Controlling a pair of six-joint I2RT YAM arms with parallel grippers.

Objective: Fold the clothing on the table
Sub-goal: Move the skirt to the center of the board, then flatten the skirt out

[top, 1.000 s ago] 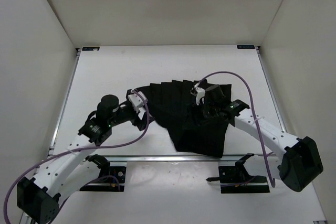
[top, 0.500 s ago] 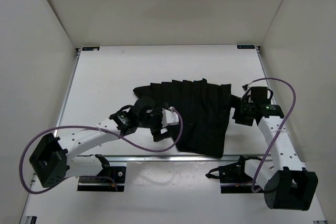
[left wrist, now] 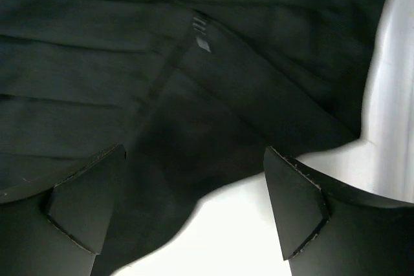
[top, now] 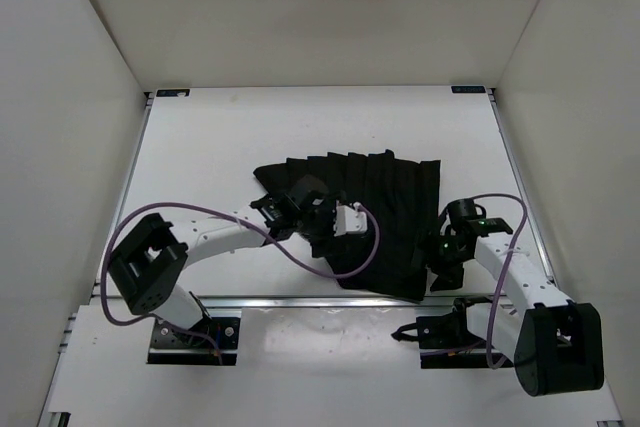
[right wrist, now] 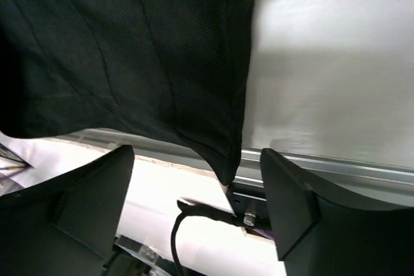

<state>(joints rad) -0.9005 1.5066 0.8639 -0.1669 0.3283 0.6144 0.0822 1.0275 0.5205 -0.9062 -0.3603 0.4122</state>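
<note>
The corner of the skirt's waistband is folded in over the pleats (left wrist: 236, 79), so my left gripper should grab that corner (left wrist: 201, 27) and spread the skirt out together with my right gripper before folding.
The clothing, a black pleated skirt (top: 390, 217), lies spread on the white table (top: 220, 137) just right of the middle, reaching to the front rail. My left gripper (top: 322, 239) hovers over its near left hem. In the left wrist view the gripper (left wrist: 194, 185) stands open, with dark skirt fabric (left wrist: 194, 63) and bare table (left wrist: 259, 237) between the fingers. My right gripper (top: 443, 272) is beside the skirt's near right corner. In the right wrist view it (right wrist: 197, 172) is open, and the skirt (right wrist: 129, 50) ends in a corner that hangs over the rail (right wrist: 336, 166) between the fingers, untouched.
White enclosure walls (top: 90, 97) close in the table on three sides. Metal rails run along its edges, with a front rail (top: 300, 299). Purple cables (top: 330, 267) loop from both arms, the left one lying over the skirt. Arm mounts (top: 450, 332) sit beyond the front edge.
My right gripper left the middle of the skirt, opened, and swung out right and down to the near right corner. My left arm moved right to the skirt's near left hem.
</note>
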